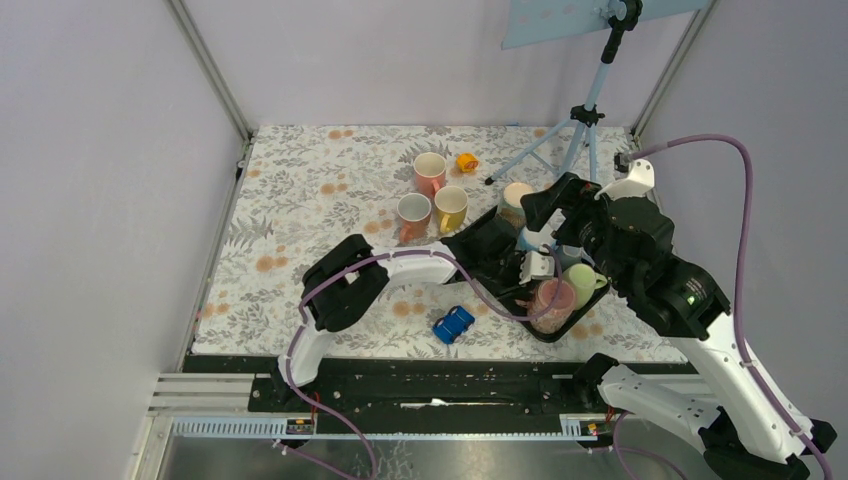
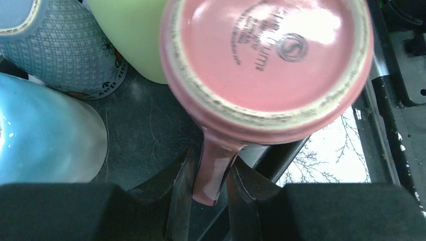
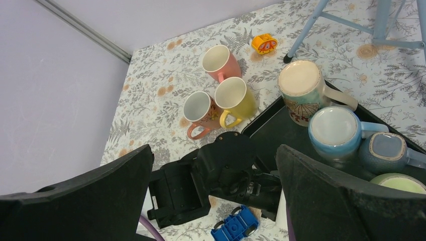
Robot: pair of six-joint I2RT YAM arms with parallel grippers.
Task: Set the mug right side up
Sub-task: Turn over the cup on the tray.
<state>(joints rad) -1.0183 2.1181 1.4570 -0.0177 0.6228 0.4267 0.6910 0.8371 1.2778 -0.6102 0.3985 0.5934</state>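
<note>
The robot's left gripper has the pink mug's handle (image 2: 212, 175) at a slant between its fingers, so it should open, line up square and close nearer the mug's body (image 2: 220, 145) before it turns the mug over.
A pink mug (image 2: 266, 55) stands upside down, base up, at the near end of the black tray (image 2: 145, 130); the top view has the mug (image 1: 553, 297) at the tray's front corner. My left gripper (image 2: 212, 165) is shut on its handle, one finger pressed to each side. My right gripper (image 3: 213, 150) hangs open and empty above the tray, over the left arm's wrist (image 3: 226, 165).
Other upturned mugs share the tray: green (image 1: 583, 280), light blue (image 3: 334, 130), grey-blue (image 3: 389, 150), floral cream (image 3: 301, 90). Three upright mugs (image 1: 430, 172) stand on the cloth behind. A blue toy car (image 1: 453, 324) lies left of the tray. A tripod (image 1: 580, 130) stands at the back.
</note>
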